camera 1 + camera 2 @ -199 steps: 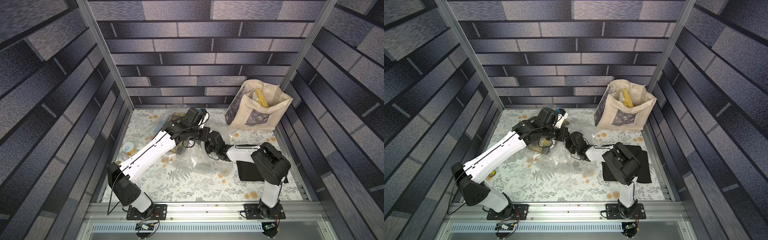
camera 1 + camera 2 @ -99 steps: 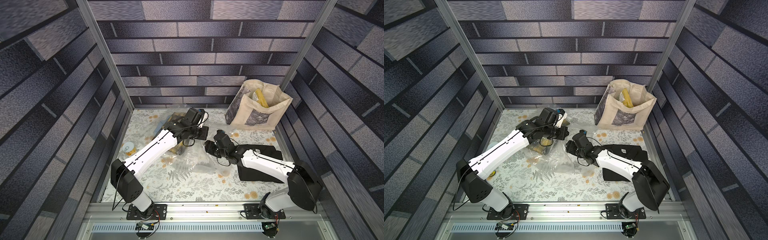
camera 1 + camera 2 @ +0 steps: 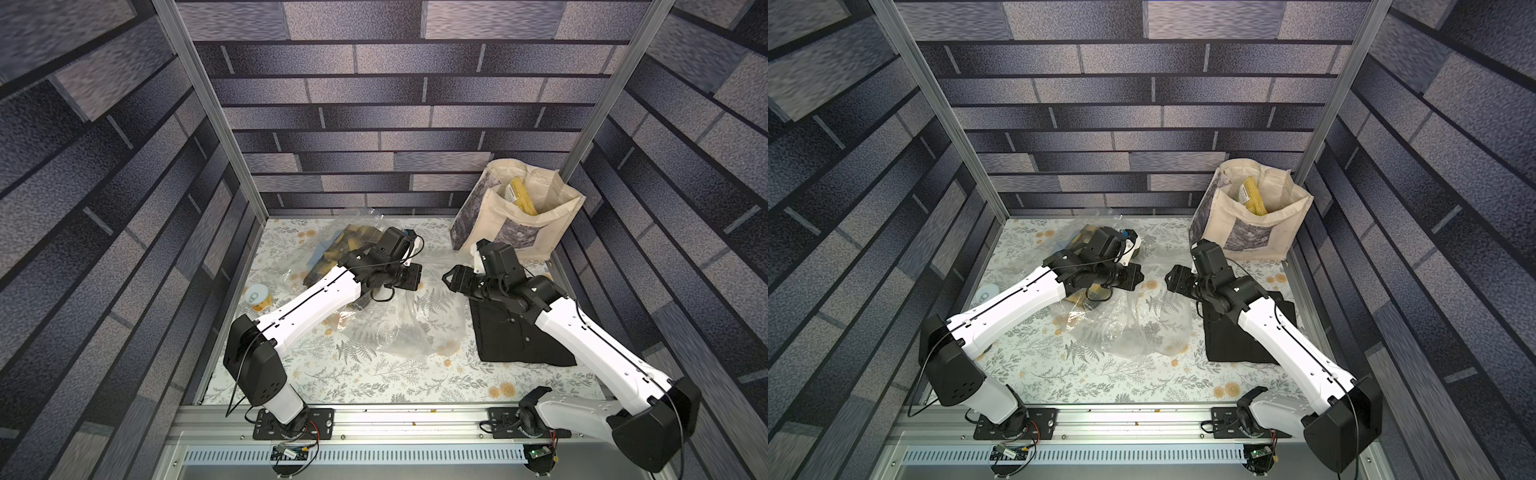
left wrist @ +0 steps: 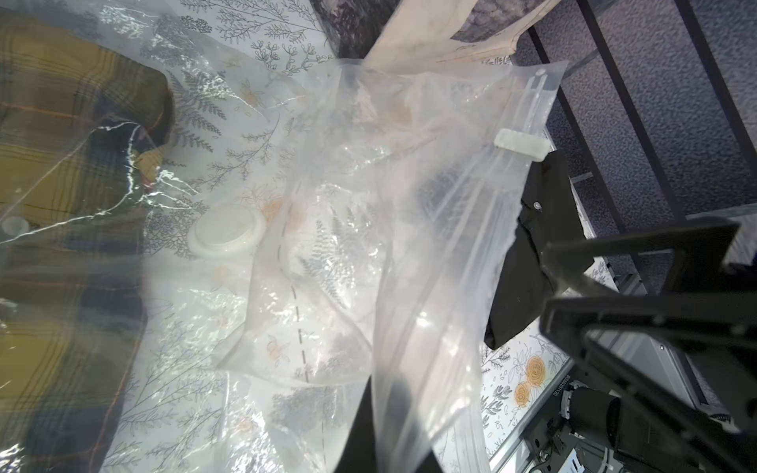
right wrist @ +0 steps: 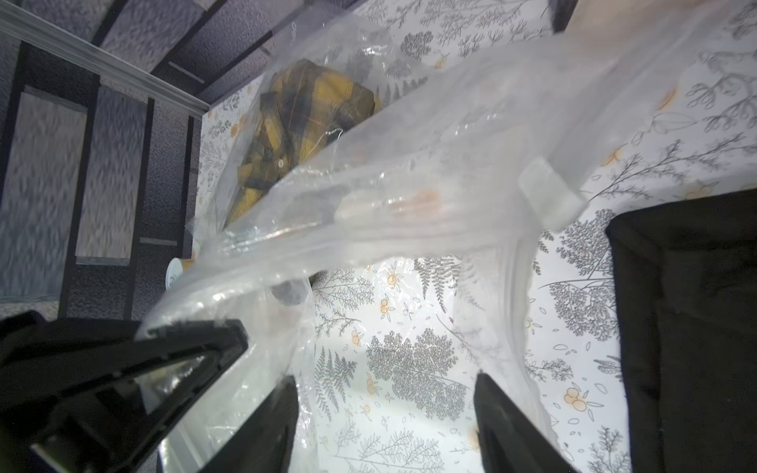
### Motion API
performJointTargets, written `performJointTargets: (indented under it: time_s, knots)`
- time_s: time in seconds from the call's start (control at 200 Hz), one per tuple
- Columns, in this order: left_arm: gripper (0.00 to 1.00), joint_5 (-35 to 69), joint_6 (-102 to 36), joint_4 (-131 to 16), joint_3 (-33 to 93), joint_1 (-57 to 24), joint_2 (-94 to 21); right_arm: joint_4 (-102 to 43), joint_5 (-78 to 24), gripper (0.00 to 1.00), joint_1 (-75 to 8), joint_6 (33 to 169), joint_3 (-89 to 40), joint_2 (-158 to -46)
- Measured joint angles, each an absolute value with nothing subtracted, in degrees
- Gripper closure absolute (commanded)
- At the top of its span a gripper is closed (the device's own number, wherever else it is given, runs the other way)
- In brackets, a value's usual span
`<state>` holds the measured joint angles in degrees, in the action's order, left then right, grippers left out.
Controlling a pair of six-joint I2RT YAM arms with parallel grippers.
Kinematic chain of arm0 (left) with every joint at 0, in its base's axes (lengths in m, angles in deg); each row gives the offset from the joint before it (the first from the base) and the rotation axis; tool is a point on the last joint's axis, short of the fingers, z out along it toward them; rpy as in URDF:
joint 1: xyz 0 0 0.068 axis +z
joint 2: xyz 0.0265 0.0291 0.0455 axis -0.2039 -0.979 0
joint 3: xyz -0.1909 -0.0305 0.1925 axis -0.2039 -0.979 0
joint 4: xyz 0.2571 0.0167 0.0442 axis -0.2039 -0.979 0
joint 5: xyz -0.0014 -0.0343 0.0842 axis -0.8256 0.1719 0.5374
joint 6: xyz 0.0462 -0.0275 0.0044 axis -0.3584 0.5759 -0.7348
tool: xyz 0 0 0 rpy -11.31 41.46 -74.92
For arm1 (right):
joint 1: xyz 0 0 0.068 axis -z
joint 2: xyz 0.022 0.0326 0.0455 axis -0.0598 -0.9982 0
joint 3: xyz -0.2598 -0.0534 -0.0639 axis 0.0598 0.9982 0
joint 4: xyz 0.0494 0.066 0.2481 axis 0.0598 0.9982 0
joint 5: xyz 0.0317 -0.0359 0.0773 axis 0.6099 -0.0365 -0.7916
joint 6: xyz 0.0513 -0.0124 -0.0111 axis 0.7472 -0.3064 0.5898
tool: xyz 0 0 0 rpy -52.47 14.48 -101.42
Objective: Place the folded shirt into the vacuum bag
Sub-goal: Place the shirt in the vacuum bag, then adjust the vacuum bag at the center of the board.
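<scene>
The vacuum bag's slider edge point(image 4: 520, 144) is facing the folded black shirt point(image 3: 516, 340), so the robot's left gripper should go on lowering the vacuum bag's film toward the shirt and let go of the film there.
The vacuum bag point(image 3: 405, 332) is clear crinkly plastic in the middle of the table, with a round white valve cap point(image 4: 226, 235) and a white slider clip point(image 5: 551, 200). My left gripper point(image 3: 411, 276) holds a sheet of it up off the table; in the left wrist view the left gripper point(image 4: 385, 442) is shut on that film. My right gripper point(image 3: 451, 278) faces it a short way off. In its wrist view the right gripper point(image 5: 385, 426) is part open with film hanging beyond its fingers. The folded black shirt point(image 3: 511, 336) lies flat under my right arm, outside the bag.
A beige tote bag point(image 3: 519, 216) with a yellow packet stands at the back right. A yellow plaid garment point(image 3: 349, 249) lies under clear plastic at the back left. A small can point(image 3: 259, 296) sits by the left wall. Walls close in three sides.
My right arm has swung its elbow out to the right and low, and its gripper has drawn back a little from the left one. The left gripper has stayed in place with the film.
</scene>
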<state>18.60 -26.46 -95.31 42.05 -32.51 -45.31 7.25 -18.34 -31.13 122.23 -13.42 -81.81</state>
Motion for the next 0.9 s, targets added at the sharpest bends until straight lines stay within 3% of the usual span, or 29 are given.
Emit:
performJointTargets:
  time_s: [0.24,0.511,0.902]
  knots:
    - [0.86,18.60,-24.86,-93.89,39.69,-37.29,-46.54,9.87,-21.07,0.23,-18.45,118.97,-18.19,-87.80]
    - [0.87,18.62,-23.46,-93.16,36.91,-38.58,-46.54,9.11,-21.31,0.27,-15.87,118.80,-18.03,-97.37]
    - [0.87,18.69,-23.42,-92.86,36.06,-38.89,-46.52,7.75,-21.95,0.23,-11.17,117.51,-11.21,-97.20]
